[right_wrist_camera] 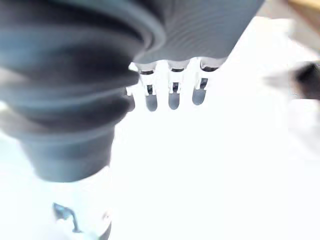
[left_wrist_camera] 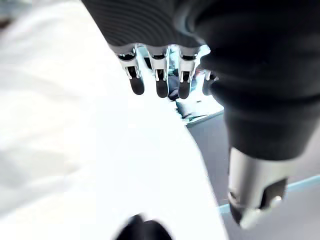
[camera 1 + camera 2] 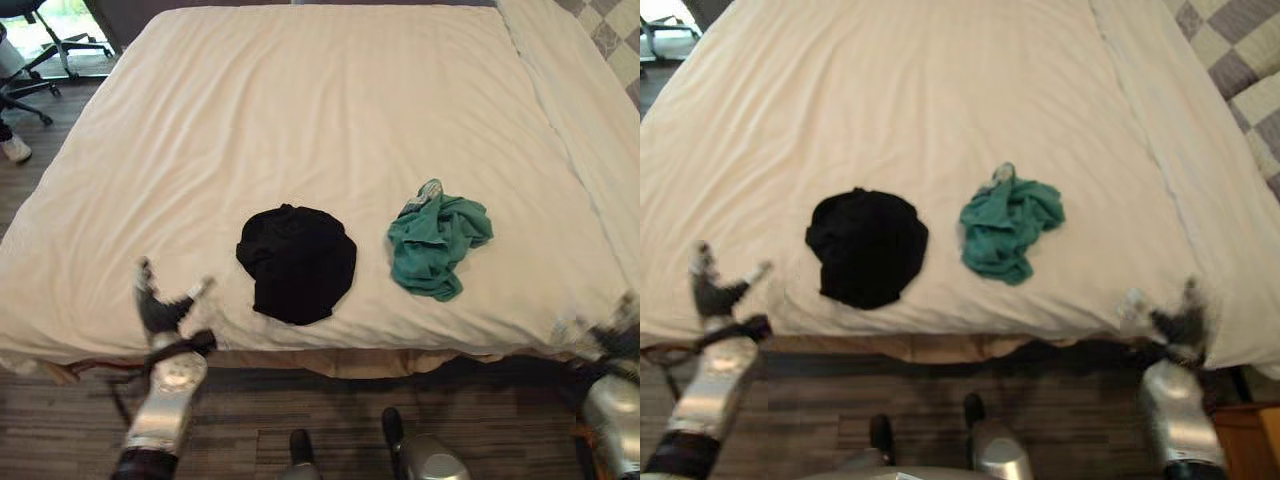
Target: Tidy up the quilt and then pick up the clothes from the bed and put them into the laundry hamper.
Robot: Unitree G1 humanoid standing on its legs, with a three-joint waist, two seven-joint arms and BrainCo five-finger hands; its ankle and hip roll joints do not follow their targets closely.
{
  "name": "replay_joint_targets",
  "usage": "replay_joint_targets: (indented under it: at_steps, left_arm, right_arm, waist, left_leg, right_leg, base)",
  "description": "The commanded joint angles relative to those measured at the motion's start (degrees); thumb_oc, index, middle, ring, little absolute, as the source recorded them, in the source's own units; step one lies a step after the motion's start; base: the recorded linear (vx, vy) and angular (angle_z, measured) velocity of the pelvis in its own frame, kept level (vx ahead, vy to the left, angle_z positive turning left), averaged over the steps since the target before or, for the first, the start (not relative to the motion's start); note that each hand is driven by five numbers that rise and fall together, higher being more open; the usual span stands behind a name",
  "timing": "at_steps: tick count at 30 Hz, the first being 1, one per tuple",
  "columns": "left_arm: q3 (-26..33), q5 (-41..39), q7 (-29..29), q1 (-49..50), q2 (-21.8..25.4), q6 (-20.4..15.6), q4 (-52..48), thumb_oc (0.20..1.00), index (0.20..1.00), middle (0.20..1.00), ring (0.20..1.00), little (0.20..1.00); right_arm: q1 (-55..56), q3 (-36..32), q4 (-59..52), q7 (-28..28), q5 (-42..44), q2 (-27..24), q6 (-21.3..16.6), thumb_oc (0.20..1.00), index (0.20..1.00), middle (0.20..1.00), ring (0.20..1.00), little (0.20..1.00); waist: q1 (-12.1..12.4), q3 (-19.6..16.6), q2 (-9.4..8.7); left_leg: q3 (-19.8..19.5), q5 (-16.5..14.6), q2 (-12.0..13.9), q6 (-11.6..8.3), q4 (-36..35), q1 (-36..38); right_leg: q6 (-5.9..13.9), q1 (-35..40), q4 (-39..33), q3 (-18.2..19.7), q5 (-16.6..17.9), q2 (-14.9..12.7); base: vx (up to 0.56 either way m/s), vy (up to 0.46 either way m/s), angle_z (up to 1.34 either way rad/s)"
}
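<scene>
The black garment (image 3: 298, 265) sits in a compact heap with its edges gathered in, so I expect it to sag as one short heap when the robot carries it.
A cream quilt (image 3: 300, 110) lies spread flat over the bed. On its near part rest a crumpled black garment (image 3: 297, 262) and, to the right of it, a bunched teal garment (image 3: 436, 240). My left hand (image 3: 160, 305) hovers over the quilt's near left edge, fingers spread and holding nothing; its wrist view shows straight fingers (image 2: 159, 82) above the white quilt (image 2: 75, 150). My right hand (image 3: 1175, 320) is at the near right edge of the quilt, also open, with its fingers (image 1: 172, 97) straight over the bright cloth.
Office chairs (image 3: 45, 40) stand on the floor at the far left. A checkered blanket (image 3: 1230, 60) lies past the bed's right side. A brown box corner (image 3: 1245, 440) sits by the bed's near right. Dark wood floor (image 3: 330, 410) runs along the bed's front.
</scene>
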Motion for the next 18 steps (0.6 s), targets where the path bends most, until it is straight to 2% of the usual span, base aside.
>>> replay_joint_targets:
  at_steps: [1, 2, 4, 5, 6, 9, 12, 14, 16, 17, 18]
  left_arm:
    - [7.44, 2.69, -5.48, 2.86, 3.98, 5.46, -8.16, 1.000, 1.000, 1.000, 1.000, 1.000]
    - [8.87, 3.33, -7.00, 3.36, 4.46, 5.12, -11.11, 1.000, 1.000, 1.000, 1.000, 1.000]
    - [12.35, 3.88, -10.68, 4.29, 5.38, 8.09, -19.53, 1.000, 1.000, 1.000, 1.000, 1.000]
    - [13.76, 5.67, -12.44, 4.71, 5.56, 9.79, -23.32, 1.000, 1.000, 1.000, 1.000, 1.000]
    - [13.98, 5.64, -12.53, 4.50, 6.15, 10.66, -23.95, 1.000, 1.000, 1.000, 1.000, 1.000]
    - [11.85, 4.40, -11.96, 1.13, 8.38, 12.13, -21.92, 1.000, 1.000, 1.000, 1.000, 1.000]
    - [6.50, 2.34, -12.67, -4.29, 9.83, 12.80, -17.34, 1.000, 1.000, 1.000, 1.000, 1.000]
    - [-1.39, 2.01, -15.80, -13.37, 10.28, 10.27, -9.91, 1.000, 1.000, 1.000, 1.000, 1.000]
    - [-5.01, 1.60, -16.00, -19.16, 11.15, 9.15, -6.24, 1.000, 1.000, 1.000, 1.000, 1.000]
    - [-10.59, 0.41, -15.23, -28.35, 12.75, 5.45, 0.24, 1.000, 1.000, 1.000, 1.000, 1.000]
    - [-12.56, -0.31, -14.76, -31.88, 13.04, 3.57, 2.98, 1.000, 1.000, 1.000, 1.000, 1.000]
  right_arm:
    - [-0.99, -2.59, -6.45, 0.68, -6.94, -2.31, 7.65, 1.000, 1.000, 1.000, 1.000, 1.000]
    - [-0.82, -4.13, -9.18, 2.76, -6.80, -3.26, 8.12, 1.000, 1.000, 1.000, 1.000, 1.000]
    - [-0.92, -7.71, -16.74, 6.85, -6.22, -5.26, 11.80, 1.000, 1.000, 1.000, 1.000, 1.000]
    - [-1.85, -9.07, -19.90, 11.44, -6.88, -6.80, 13.92, 1.000, 1.000, 1.000, 1.000, 1.000]
    - [-2.81, -8.83, -20.31, 12.54, -7.51, -7.94, 15.28, 1.000, 1.000, 1.000, 1.000, 1.000]
    - [-8.27, -3.74, -17.67, 14.87, -10.37, -10.82, 18.34, 1.000, 1.000, 1.000, 1.000, 1.000]
    - [-15.45, 4.88, -11.82, 14.32, -12.13, -12.96, 20.95, 1.000, 1.000, 1.000, 1.000, 1.000]
    - [-25.71, 14.80, -1.49, 11.80, -12.39, -13.38, 21.35, 1.000, 1.000, 1.000, 1.000, 1.000]
    - [-32.51, 18.71, 4.15, 10.84, -11.47, -13.60, 21.28, 1.000, 1.000, 1.000, 1.000, 1.000]
    - [-42.37, 23.95, 12.69, 10.27, -9.13, -14.41, 20.05, 1.000, 1.000, 1.000, 1.000, 1.000]
    - [-45.75, 26.02, 15.82, 9.93, -8.26, -14.43, 18.86, 1.000, 1.000, 1.000, 1.000, 1.000]
  waist:
    - [1.12, -2.30, -4.33]
    - [1.27, -2.44, -4.35]
    - [1.79, -2.76, -4.26]
    - [2.29, -3.01, -4.22]
    - [2.49, -3.15, -4.14]
    - [3.33, -3.73, -4.12]
    - [4.20, -3.94, -4.32]
    - [4.86, -3.03, -4.59]
    - [5.09, -1.64, -4.63]
    - [5.23, 1.12, -4.96]
    - [5.18, 2.08, -5.11]
  left_leg:
    - [-0.16, -1.28, -2.55, 1.23, -0.94, 1.05]
    - [-0.17, -1.44, -2.76, 1.27, -0.98, 1.12]
    - [-0.57, -1.68, -3.05, 1.18, -1.01, 0.99]
    - [-1.01, -1.95, -3.32, 1.12, -1.03, 0.96]
    - [-1.27, -2.06, -3.43, 1.04, -1.00, 1.00]
    - [-1.61, -2.25, -3.50, 0.71, -0.93, 1.15]
    - [-1.46, -2.10, -3.00, 0.40, -0.89, 1.49]
    - [-1.08, -1.58, -2.11, 0.03, -0.69, 0.90]
    - [-0.94, -1.23, -1.63, -0.24, -0.48, -0.41]
    - [-0.71, -0.83, -0.99, -0.63, 0.19, -3.30]
    - [-0.58, -0.68, -0.81, -0.73, 0.49, -4.37]
  right_leg:
    - [5.51, 1.37, -7.46, 0.44, 4.32, -3.62]
    - [5.64, 1.50, -7.48, 0.38, 4.23, -3.75]
    - [5.74, 1.71, -7.08, 0.49, 3.74, -3.90]
    - [5.75, 1.88, -6.83, 0.43, 3.32, -3.98]
    - [5.73, 2.03, -6.76, 0.42, 3.11, -4.04]
    - [5.97, 2.65, -6.83, 0.00, 2.69, -4.51]
    - [6.22, 3.15, -6.94, -0.37, 2.57, -4.87]
    - [6.33, 2.55, -6.99, 0.00, 3.04, -4.87]
    - [6.30, 1.31, -6.74, 0.52, 3.29, -4.68]
    - [6.42, -1.30, -6.37, 1.27, 3.81, -4.29]
    - [6.41, -2.31, -6.23, 1.55, 4.03, -4.10]
  base:
    - [0.09, 0.086, 0.13]
    - [0.09, 0.083, 0.10]
    - [0.10, 0.091, 0.14]
    - [0.11, 0.090, 0.11]
    - [0.11, 0.079, 0.12]
    - [0.13, 0.032, 0.10]
    - [0.16, -0.038, 0.06]
    - [0.11, -0.091, 0.06]
    - [-0.16, -0.101, -0.03]
    - [-0.34, -0.143, -0.04]
    - [-0.50, -0.226, -0.06]
